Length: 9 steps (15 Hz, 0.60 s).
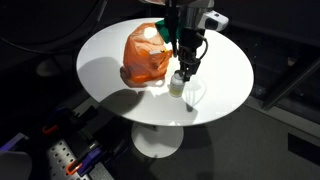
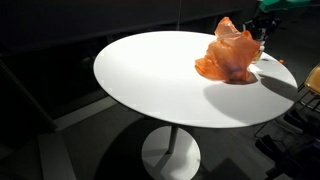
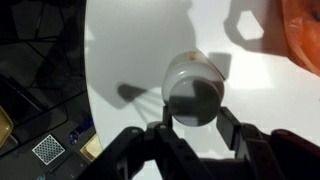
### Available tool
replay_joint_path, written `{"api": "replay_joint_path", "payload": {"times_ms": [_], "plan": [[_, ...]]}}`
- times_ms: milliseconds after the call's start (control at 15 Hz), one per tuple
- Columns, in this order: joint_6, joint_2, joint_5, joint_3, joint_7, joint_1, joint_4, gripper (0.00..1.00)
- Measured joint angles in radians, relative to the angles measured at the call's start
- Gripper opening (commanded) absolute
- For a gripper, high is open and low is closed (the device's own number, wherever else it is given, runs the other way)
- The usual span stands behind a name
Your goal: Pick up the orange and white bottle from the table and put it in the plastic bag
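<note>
The bottle's top (image 3: 194,100) will slip out ahead of my gripper's fingers as they close, so next I open them, center them around the bottle (image 1: 177,87) and close them before I lift it.
The bottle (image 1: 177,85) stands upright on the round white table (image 1: 105,55), just beside the orange plastic bag (image 1: 145,58). From above in the wrist view it shows a white rounded top (image 3: 192,82). My gripper (image 1: 186,70) hangs right over it, and in the wrist view the gripper (image 3: 196,116) is closing with one finger on each side of the bottle; a small gap shows at the right finger. In an exterior view the bag (image 2: 230,55) partly hides the bottle. The bag's edge (image 3: 305,35) is at the top right of the wrist view.
The table edge (image 3: 88,90) runs close to the bottle, with dark floor beyond. Clutter and cables (image 1: 60,155) lie on the floor below the table. A checkered marker (image 3: 48,149) lies on the floor. The table's bare part (image 2: 150,80) spreads away from the bag.
</note>
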Motion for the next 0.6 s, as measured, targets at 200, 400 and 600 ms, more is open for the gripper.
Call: {"api": "replay_joint_path", "payload": {"times_ms": [200, 400, 600], "plan": [[-0.003, 0.000, 0.002, -0.002, 0.000, 0.002, 0.016, 0.02], [-0.003, -0.002, 0.011, -0.003, 0.000, 0.002, 0.024, 0.00], [-0.004, -0.005, 0.014, -0.004, 0.000, 0.002, 0.029, 0.34]]}}
